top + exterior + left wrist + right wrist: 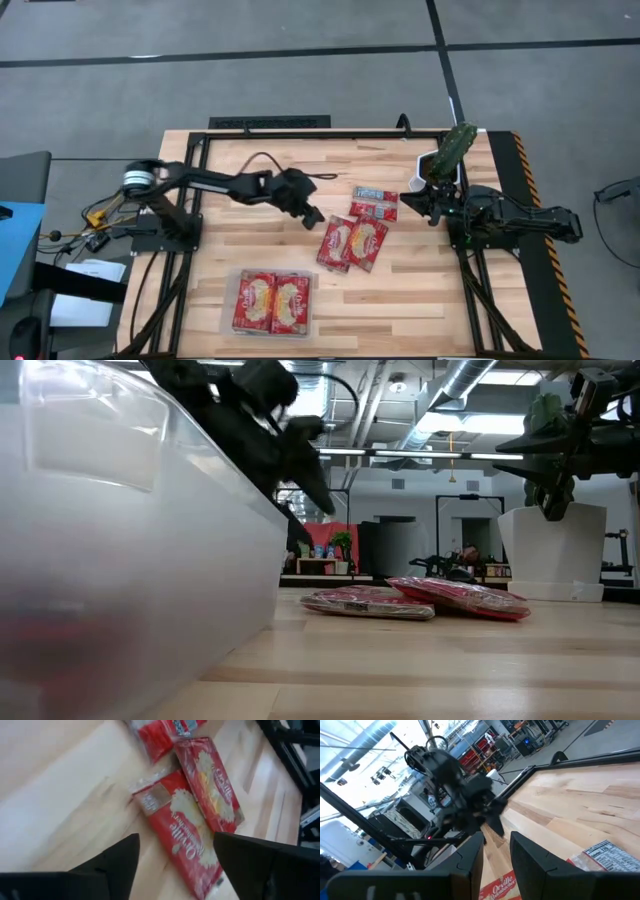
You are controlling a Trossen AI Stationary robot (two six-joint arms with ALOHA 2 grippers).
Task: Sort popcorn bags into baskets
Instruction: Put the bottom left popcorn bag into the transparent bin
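My left gripper should keep moving down, with its open fingers around the popcorn bag nearer the tray [335,244], whose brown end [154,798] is clear, until they close on it.
Two red popcorn bags [272,302] lie flat side by side in the clear tray [272,272], whose wall fills the left of the low view [120,560]. Two more bags [350,243] lie on the table's middle, one edge over the other, and one more lies just beyond them [375,203]. My left gripper [313,218] is open and empty above the table, just left of the middle pair; its fingers frame one bag [185,830] without touching. My right gripper [428,205] is slightly open and empty, raised at the right.
A white bowl [440,168] holding a green object [455,145] stands at the far right, close beside my right gripper. Bare wood lies between the tray and the middle bags, and across the table's far left.
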